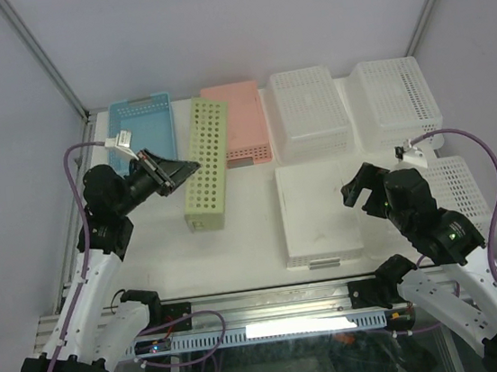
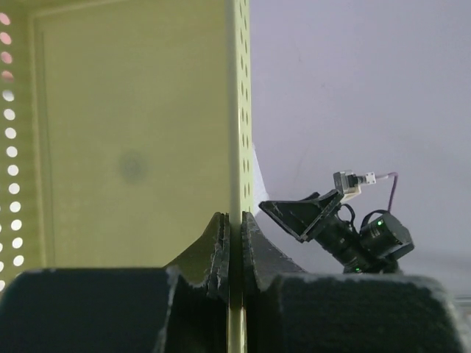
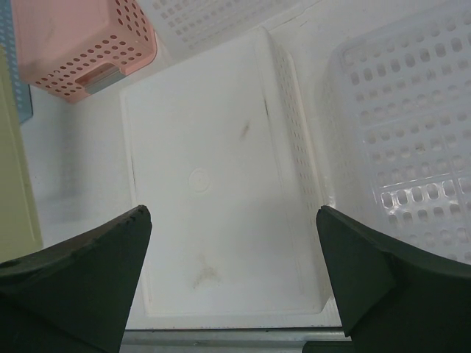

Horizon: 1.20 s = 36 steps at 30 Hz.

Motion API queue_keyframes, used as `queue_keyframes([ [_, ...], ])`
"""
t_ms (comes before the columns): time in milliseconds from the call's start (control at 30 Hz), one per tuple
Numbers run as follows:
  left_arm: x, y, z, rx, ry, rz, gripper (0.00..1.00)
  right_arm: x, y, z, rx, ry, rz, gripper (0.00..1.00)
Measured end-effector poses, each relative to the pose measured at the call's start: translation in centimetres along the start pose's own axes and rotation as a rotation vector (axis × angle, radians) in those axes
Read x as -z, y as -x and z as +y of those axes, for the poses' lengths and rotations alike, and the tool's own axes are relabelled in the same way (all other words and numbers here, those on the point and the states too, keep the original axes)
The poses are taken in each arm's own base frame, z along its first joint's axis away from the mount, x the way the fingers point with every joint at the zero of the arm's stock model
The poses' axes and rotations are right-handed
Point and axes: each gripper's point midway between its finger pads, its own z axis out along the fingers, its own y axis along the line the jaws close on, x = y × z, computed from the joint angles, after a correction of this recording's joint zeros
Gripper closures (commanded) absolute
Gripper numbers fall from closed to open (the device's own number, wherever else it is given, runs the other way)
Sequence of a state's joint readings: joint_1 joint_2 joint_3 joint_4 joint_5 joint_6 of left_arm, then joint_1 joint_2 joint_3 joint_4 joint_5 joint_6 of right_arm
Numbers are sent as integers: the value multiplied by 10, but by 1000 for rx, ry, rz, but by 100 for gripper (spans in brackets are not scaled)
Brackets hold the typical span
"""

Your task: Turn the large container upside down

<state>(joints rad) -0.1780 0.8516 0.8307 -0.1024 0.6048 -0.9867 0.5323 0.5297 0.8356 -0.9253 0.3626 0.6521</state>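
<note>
The robot's left gripper is holding the green container's upper rim (image 1: 192, 142) and the space (image 1: 254, 205) next to the container is open, so the robot should tilt the container into that space next until its bottom leans upward.
A long green perforated container (image 1: 205, 164) hangs in the air, tipped on its side, left of the table's middle. My left gripper (image 1: 187, 168) is shut on its side wall; in the left wrist view the fingers (image 2: 234, 217) pinch the thin green wall (image 2: 237, 110) edge-on, with the container's inside (image 2: 132, 132) to the left. A large white container (image 1: 318, 209) lies bottom-up at centre right. My right gripper (image 1: 353, 187) hovers over its right side, open and empty; in the right wrist view the wide-apart gripper (image 3: 232, 211) frames the white bottom (image 3: 213, 184).
A blue basket (image 1: 141, 126), a pink basket (image 1: 239, 124) and two white baskets (image 1: 310, 113) (image 1: 394, 100) line the back. Another white basket (image 1: 458, 192) sits at the right edge. The right arm (image 2: 346, 228) shows in the left wrist view.
</note>
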Motion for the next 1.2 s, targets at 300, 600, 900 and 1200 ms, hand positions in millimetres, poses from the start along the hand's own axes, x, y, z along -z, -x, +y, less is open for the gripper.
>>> queue_keyframes([
  [300,8,-47,23,233,-81,57,100,0,0,0,-1,1,-1,1],
  [600,18,-83,44,406,-154,71,100,0,2,2,-3,6,-6,1],
  [900,19,-96,56,522,-190,52,100,-1,2,3,-4,9,-6,1],
  [1200,24,-100,84,658,-174,-32,100,-2,1,3,-1,6,1,1],
])
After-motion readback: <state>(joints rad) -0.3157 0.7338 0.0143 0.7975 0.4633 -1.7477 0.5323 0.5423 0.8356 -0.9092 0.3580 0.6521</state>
